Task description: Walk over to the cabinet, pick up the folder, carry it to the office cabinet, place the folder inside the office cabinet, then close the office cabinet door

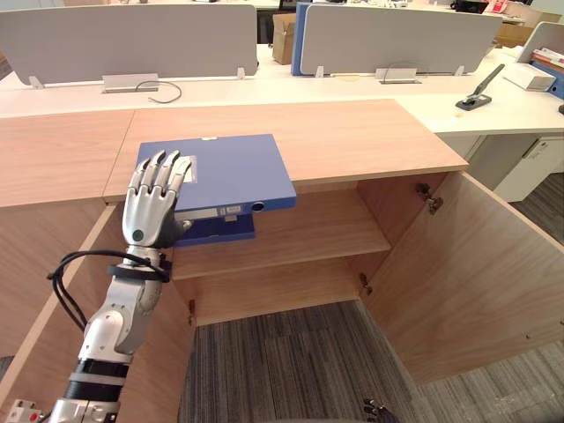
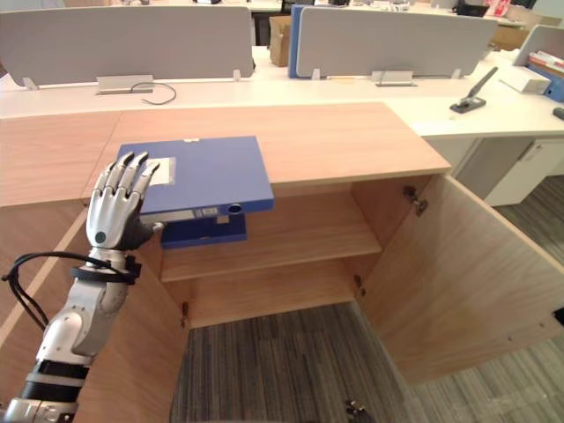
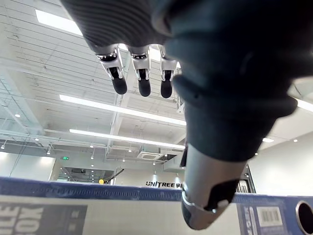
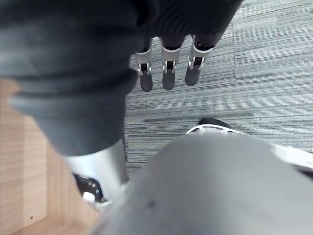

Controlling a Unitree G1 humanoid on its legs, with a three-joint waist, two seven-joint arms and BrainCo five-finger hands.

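The robot should expect another folder to remain on the shelf when it lifts the blue folder (image 1: 233, 172), because the darker blue piece (image 1: 214, 232) is resting there.
The blue folder (image 1: 231, 169) lies flat on the wooden top of the office cabinet (image 1: 352, 141), its labelled spine (image 3: 49, 215) hanging over the front edge. My left hand (image 1: 152, 210) is at the folder's left end. Its fingers (image 3: 142, 81) are straight and spread above the cover, and the thumb is against the spine. A second blue folder (image 1: 218, 231) shows below the first, on the shelf (image 1: 291, 238) inside the cabinet. Both cabinet doors stand open. My right hand (image 4: 167, 68) hangs with straight fingers over the grey carpet.
The right cabinet door (image 1: 480, 273) swings far out over the carpet, and the left door (image 1: 53, 291) stands open beside my left arm. Behind the cabinet are white desks with grey dividers (image 1: 397, 40), a black stapler (image 1: 478, 95) and a cardboard box (image 1: 284, 37).
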